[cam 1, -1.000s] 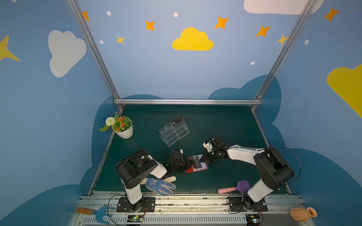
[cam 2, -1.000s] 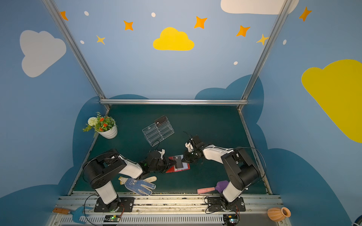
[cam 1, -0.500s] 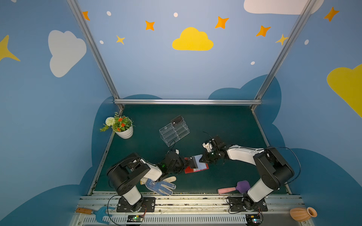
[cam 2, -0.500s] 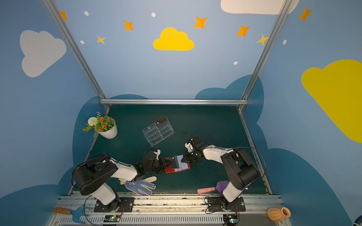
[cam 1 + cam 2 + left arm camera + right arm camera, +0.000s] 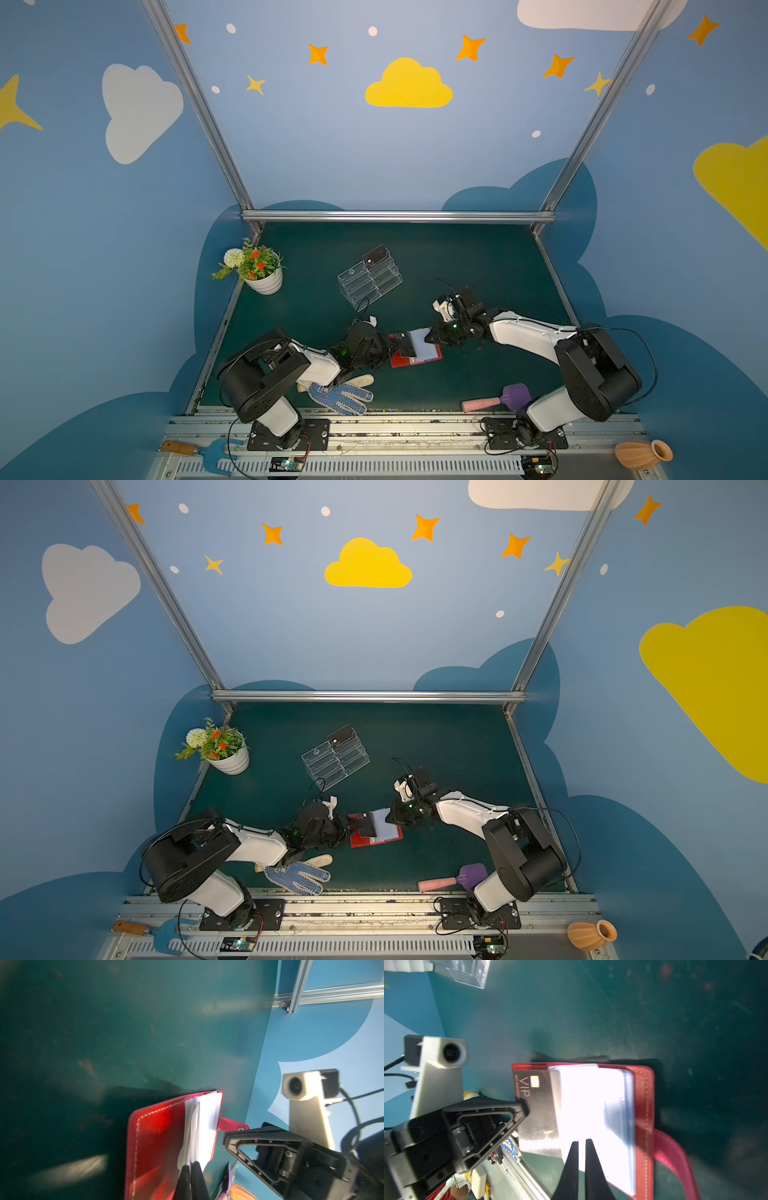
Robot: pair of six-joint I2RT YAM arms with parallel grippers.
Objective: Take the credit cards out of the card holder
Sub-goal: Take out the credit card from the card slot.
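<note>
The sleeve stands up (image 5: pixel 193 1130) with the VIP card, and my right gripper sits toward the strap. It should brace the sleeve (image 5: pixel 417 344) beside the card before my left gripper regrasps.
The card holder (image 5: pixel 415 360) is a red wallet lying open on the green mat, its pale sleeves (image 5: pixel 591 1105) fanned up. A dark credit card (image 5: pixel 535 1109) marked VIP sticks out of the sleeves on the left. My left gripper (image 5: pixel 392 340) is shut on that card, which shows edge-on between its fingers in the left wrist view (image 5: pixel 192 1164). My right gripper (image 5: pixel 428 338) is shut with its tips held just clear of the sleeves (image 5: pixel 581 1141), near the strap side, and nothing sits between its fingers. Another dark card (image 5: pixel 376 255) stands in the clear stand.
A clear acrylic tiered stand (image 5: pixel 370 280) sits behind the wallet. A flower pot (image 5: pixel 264 282) stands at the far left. A dotted glove (image 5: pixel 340 397) lies by the left arm and a purple scoop (image 5: pixel 498 399) near the right arm's base.
The left arm has swung its shoulder and elbow to the left while staying shut on the card. The card has tilted and sticks further out of the sleeves. The right gripper has drawn back slightly to the right.
</note>
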